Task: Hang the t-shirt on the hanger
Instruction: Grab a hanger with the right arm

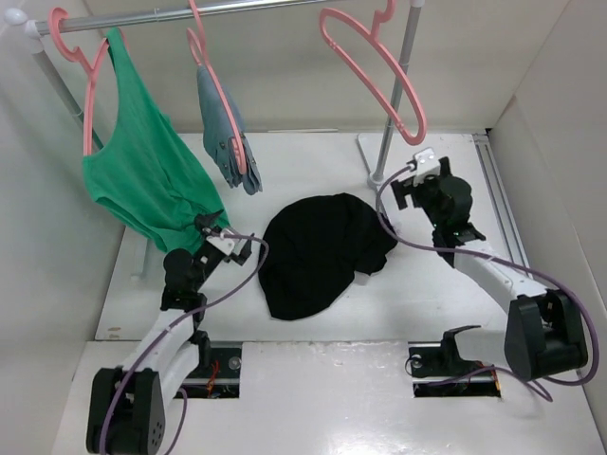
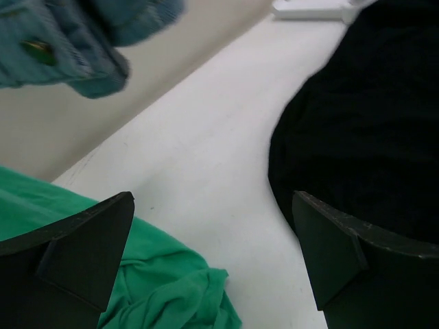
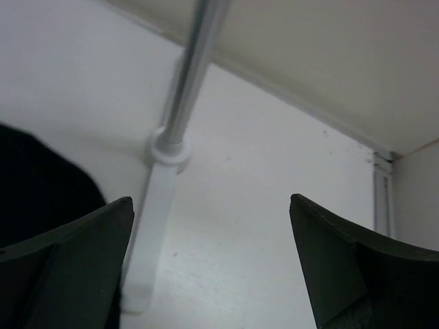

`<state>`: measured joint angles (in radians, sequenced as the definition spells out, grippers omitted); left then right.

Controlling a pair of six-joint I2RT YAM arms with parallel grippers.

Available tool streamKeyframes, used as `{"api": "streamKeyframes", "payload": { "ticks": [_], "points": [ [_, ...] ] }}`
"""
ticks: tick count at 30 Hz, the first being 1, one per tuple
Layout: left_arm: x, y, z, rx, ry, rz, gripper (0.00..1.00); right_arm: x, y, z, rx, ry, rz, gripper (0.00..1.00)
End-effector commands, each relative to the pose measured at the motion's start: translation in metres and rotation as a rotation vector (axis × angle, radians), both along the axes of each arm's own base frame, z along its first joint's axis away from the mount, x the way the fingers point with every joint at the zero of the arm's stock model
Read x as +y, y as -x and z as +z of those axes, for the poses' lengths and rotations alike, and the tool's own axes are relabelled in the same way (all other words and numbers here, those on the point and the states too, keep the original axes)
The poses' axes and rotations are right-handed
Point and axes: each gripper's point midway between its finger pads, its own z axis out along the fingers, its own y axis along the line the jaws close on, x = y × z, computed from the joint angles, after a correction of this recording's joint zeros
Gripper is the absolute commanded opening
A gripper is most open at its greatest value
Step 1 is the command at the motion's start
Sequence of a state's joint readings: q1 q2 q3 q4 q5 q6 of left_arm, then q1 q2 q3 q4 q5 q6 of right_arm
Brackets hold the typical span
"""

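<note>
The black t-shirt's end [image 1: 381,238] by the rack pole is bunched up. My right gripper should spread that end out first, before it takes the pink hanger [image 1: 395,68] off the rack's bar.
The black t-shirt [image 1: 318,251] lies spread mostly flat on the white table, between the two arms. The empty pink hanger [image 1: 417,128] hangs tilted from the rail at the upper right, above my right gripper. My left gripper [image 1: 226,230] is open just left of the t-shirt, by the hem of the green top. In the left wrist view the t-shirt [image 2: 370,116] lies under the right finger, with bare table between the fingers of the left gripper [image 2: 212,205]. My right gripper [image 1: 391,182] is open beside the rack pole, holding nothing. In the right wrist view, the right gripper [image 3: 211,205] hangs over bare table, and the t-shirt's edge [image 3: 34,185] shows at left.
A green tank top [image 1: 142,171] and a small blue-grey garment [image 1: 223,123] hang on pink hangers from the metal rail [image 1: 190,11]. The rack's right pole [image 1: 398,85] stands on a white foot [image 3: 147,226] close to the right gripper. White walls enclose the table.
</note>
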<state>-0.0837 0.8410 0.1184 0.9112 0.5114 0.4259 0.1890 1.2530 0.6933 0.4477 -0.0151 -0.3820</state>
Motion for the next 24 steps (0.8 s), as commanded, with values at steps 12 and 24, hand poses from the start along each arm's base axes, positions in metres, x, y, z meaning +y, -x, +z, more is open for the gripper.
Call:
{"api": "streamKeyframes", "payload": {
  "ticks": [12, 24],
  "points": [
    [-0.046, 0.052, -0.050, 0.124, -0.506, -0.422, 0.99, 0.143, 0.092, -0.044, 0.311, 0.184, 0.406, 1.00],
    [-0.096, 0.079, -0.095, 0.177, -0.840, -0.764, 0.90, 0.177, 0.117, -0.084, 0.477, 0.125, 0.492, 0.99]
  ]
}}
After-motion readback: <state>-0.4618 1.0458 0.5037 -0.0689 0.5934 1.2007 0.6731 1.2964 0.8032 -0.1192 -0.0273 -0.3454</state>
